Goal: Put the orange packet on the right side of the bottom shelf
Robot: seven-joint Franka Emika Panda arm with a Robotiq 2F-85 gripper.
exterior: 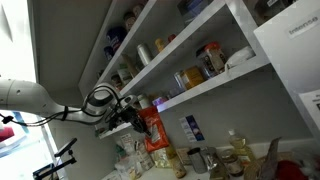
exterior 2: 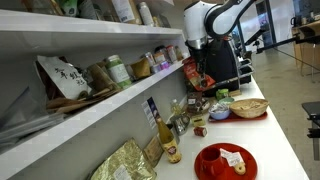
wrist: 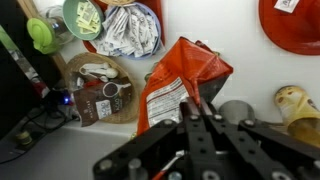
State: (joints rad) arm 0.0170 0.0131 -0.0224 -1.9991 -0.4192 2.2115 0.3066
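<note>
I should lift the orange packet above the bottom shelf's front edge, because it hangs lower than that, and then set it down beside the jars.
My gripper is shut on the edge of the orange packet, an orange-red crinkly bag with a white printed label. In both exterior views the packet hangs from the gripper in the air above the counter. It is at one end of the bottom shelf, a long thick white board. Jars and packets stand on that shelf.
Two more white shelves above hold jars and bottles. The counter below carries bottles, a red plate, a bowl of sachets, a wicker tray and a tan packet.
</note>
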